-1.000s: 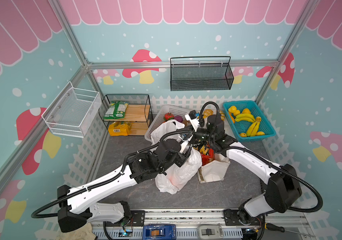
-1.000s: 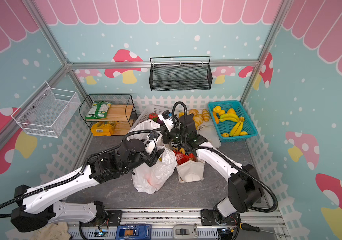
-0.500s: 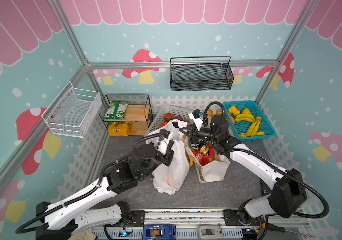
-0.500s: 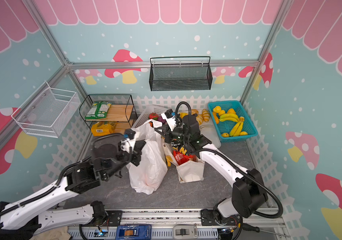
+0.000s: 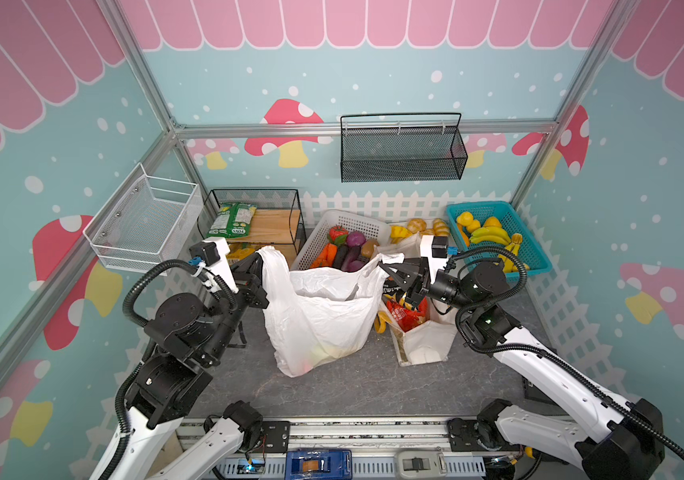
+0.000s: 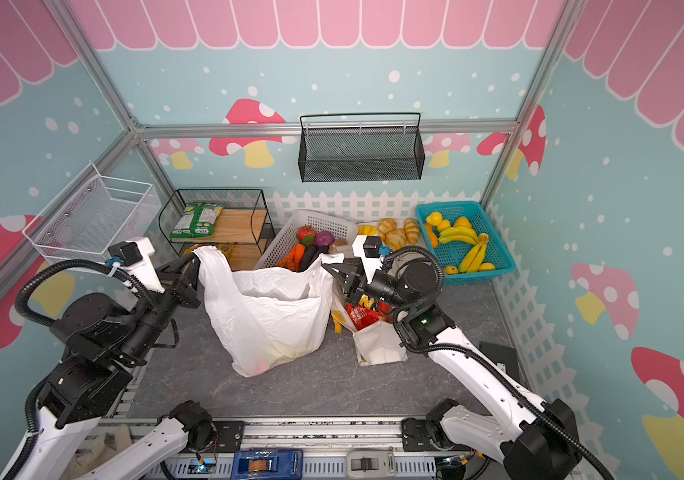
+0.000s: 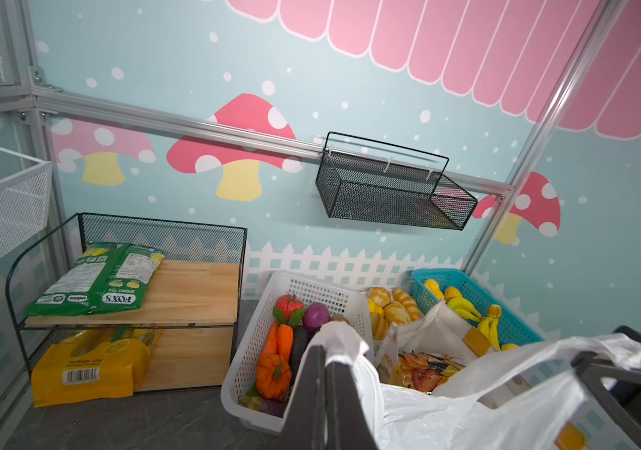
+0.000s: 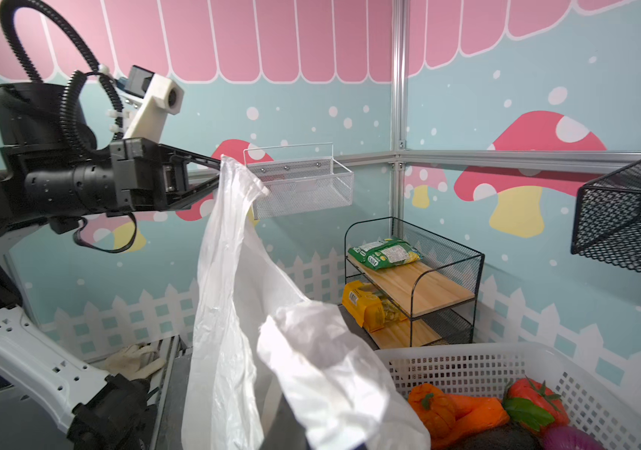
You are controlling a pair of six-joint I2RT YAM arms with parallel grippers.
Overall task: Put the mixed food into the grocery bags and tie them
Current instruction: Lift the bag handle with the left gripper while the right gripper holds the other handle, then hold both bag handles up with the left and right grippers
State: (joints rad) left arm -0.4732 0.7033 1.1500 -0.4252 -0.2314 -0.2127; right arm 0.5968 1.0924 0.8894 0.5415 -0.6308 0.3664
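Observation:
The grocery bag slants (image 5: pixel 315 334) and its opening is stretched wide. I should set the bag upright first, and then my right gripper will move to the handle in my left gripper (image 5: pixel 273 261).
The white plastic grocery bag (image 5: pixel 323 320) (image 6: pixel 274 320) stands mid-table, its mouth stretched wide. My left gripper (image 5: pixel 260 258) (image 6: pixel 197 261) is shut on its left handle (image 7: pixel 340 335), the dark jaws pressed together (image 7: pixel 324 352). My right gripper (image 5: pixel 386 268) (image 6: pixel 328 268) is shut on the right handle (image 8: pixel 323 362), which drapes over its fingers. Faint yellow and red shapes show through the bag's bottom (image 5: pixel 315 353). Right of it the cream canvas tote (image 5: pixel 427 345) (image 6: pixel 377 345) holds the red crisp packet (image 5: pixel 404 313) and the patterned snack packet (image 7: pixel 424 370).
Behind the bag sits a white basket (image 5: pixel 357 226) of vegetables. A teal basket (image 5: pixel 535 257) of bananas and bread rolls (image 5: pixel 415 226) lie back right. A black wire shelf (image 5: pixel 296 216) with one green and one yellow packet (image 5: pixel 232 218) stands back left. Wire baskets (image 5: pixel 402 151) (image 5: pixel 145 220) hang on the walls.
My left gripper has shut on the bag's left handle and drawn it away to the left. The right gripper shifted slightly right, so the bag's mouth now gapes wide between them.

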